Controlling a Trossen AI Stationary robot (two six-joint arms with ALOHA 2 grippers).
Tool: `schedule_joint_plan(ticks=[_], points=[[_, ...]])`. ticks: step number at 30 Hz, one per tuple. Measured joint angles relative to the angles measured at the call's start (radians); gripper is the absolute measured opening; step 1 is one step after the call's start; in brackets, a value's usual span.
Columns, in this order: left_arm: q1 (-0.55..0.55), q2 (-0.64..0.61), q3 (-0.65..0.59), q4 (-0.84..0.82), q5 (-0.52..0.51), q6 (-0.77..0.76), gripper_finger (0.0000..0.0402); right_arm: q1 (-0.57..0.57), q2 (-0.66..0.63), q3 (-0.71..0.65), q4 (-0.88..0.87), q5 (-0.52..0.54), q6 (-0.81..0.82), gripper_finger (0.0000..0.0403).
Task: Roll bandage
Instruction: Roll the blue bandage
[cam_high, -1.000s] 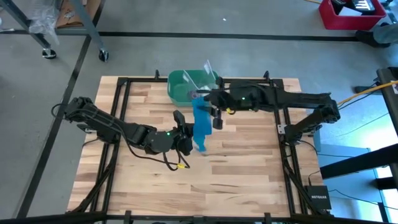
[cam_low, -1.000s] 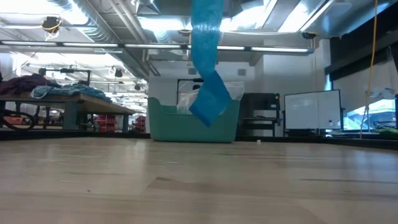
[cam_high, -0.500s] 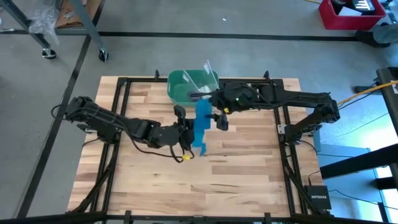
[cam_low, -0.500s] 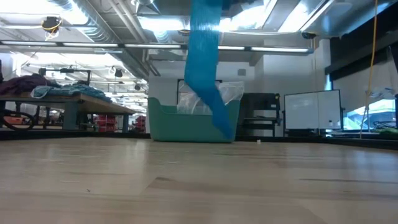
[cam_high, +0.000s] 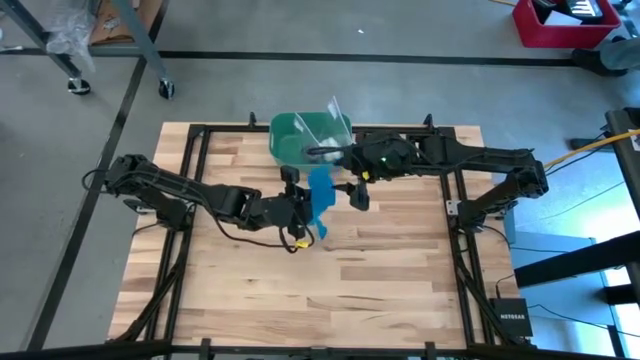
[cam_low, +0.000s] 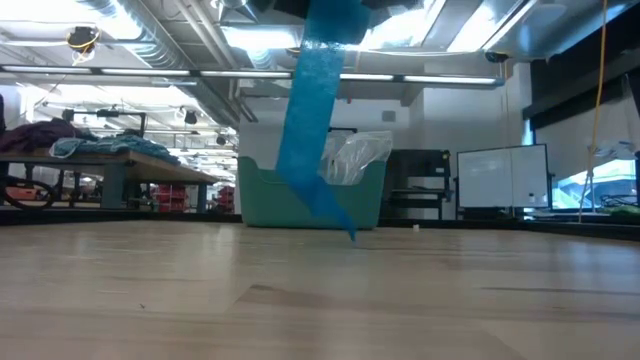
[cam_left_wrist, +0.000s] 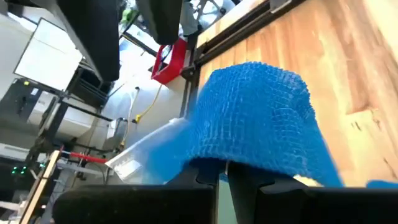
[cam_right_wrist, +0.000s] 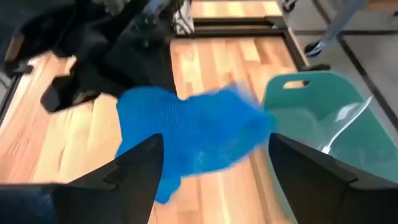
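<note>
The blue bandage (cam_high: 321, 193) is hanging in a limp, loose fold (cam_right_wrist: 244, 129), so it will stretch out into a flat piece between the robot's grippers when the right gripper pulls it.
The bright blue bandage (cam_high: 320, 195) hangs as a long strip (cam_low: 310, 120) over the middle of the table. My left gripper (cam_high: 303, 205) is shut on it, coming from the table's left. In the left wrist view the bandage (cam_left_wrist: 255, 112) bulges over the shut fingertips. My right gripper (cam_high: 338, 175) stands open just to the right of the strip. In the right wrist view its two fingers are spread wide, and the bandage (cam_right_wrist: 186, 134) lies beyond them, untouched. My left gripper pinches the bandage between its two shut fingers at a fold (cam_left_wrist: 225, 163) that arches over the fingertips. The fingers come almost level from the table's left. The strip hangs slack below them. Whether its lower end (cam_low: 345, 228) touches the table I cannot tell.
A green plastic bin (cam_high: 300, 140) with clear wrapping inside stands at the table's far edge, just behind both grippers (cam_right_wrist: 317, 112). Black frame rails run along the table's sides. The wooden top toward the near edge (cam_high: 320, 290) holds nothing.
The bandage's upper end, held up at my right gripper a second ago, has come free of it, and the strip now hangs from my left gripper alone. Its folded lower part has dropped open and swung. My left gripper has moved toward the far edge, nearer the bin.
</note>
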Motion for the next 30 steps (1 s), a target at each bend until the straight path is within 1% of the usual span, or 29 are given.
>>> schedule_joint_plan(ticks=[3,7,9,11,13,15,16,19,22,24,26,30], points=[[-0.003,0.0,0.0,-0.003,0.0,0.002,0.0011,0.0,-0.009,-0.001,-0.134,-0.052,0.024,0.0292],[-0.002,0.0,0.0,-0.001,-0.002,-0.003,0.0012,0.007,-0.021,-0.001,-0.289,-0.058,0.065,0.0292],[-0.003,-0.005,0.0,0.001,-0.002,-0.015,0.0012,0.041,-0.029,-0.02,-0.303,-0.053,0.074,0.0292],[-0.012,-0.012,0.001,0.024,-0.007,-0.021,0.0012,0.09,-0.061,-0.097,-0.249,-0.026,0.069,0.0292],[-0.026,-0.025,0.006,0.044,-0.022,-0.02,0.0012,0.135,-0.107,-0.218,-0.09,-0.009,0.041,0.0292],[-0.038,-0.028,0.015,0.077,-0.026,-0.023,0.0012,0.171,-0.165,-0.376,0.117,-0.001,0.002,0.0292],[-0.043,-0.03,0.017,0.09,-0.026,-0.025,0.0012,0.18,-0.187,-0.459,0.239,0.023,-0.007,0.0292],[-0.047,-0.031,0.017,0.129,-0.026,-0.026,0.0013,0.202,-0.219,-0.694,0.691,0.136,-0.045,0.0292],[-0.044,-0.031,0.017,0.155,-0.028,-0.036,0.0013,0.21,-0.191,-0.867,1.069,0.154,-0.056,0.0292],[-0.044,-0.031,0.016,0.167,-0.029,-0.03,0.0013,0.21,-0.161,-0.926,1.215,0.133,-0.058,0.0292],[-0.044,-0.031,0.017,0.173,-0.029,-0.023,0.0013,0.211,-0.134,-0.937,1.308,0.088,-0.057,0.0292],[-0.033,-0.031,0.016,0.171,-0.029,-0.037,0.0013,0.211,-0.072,-0.911,1.359,0.003,-0.036,0.029]])
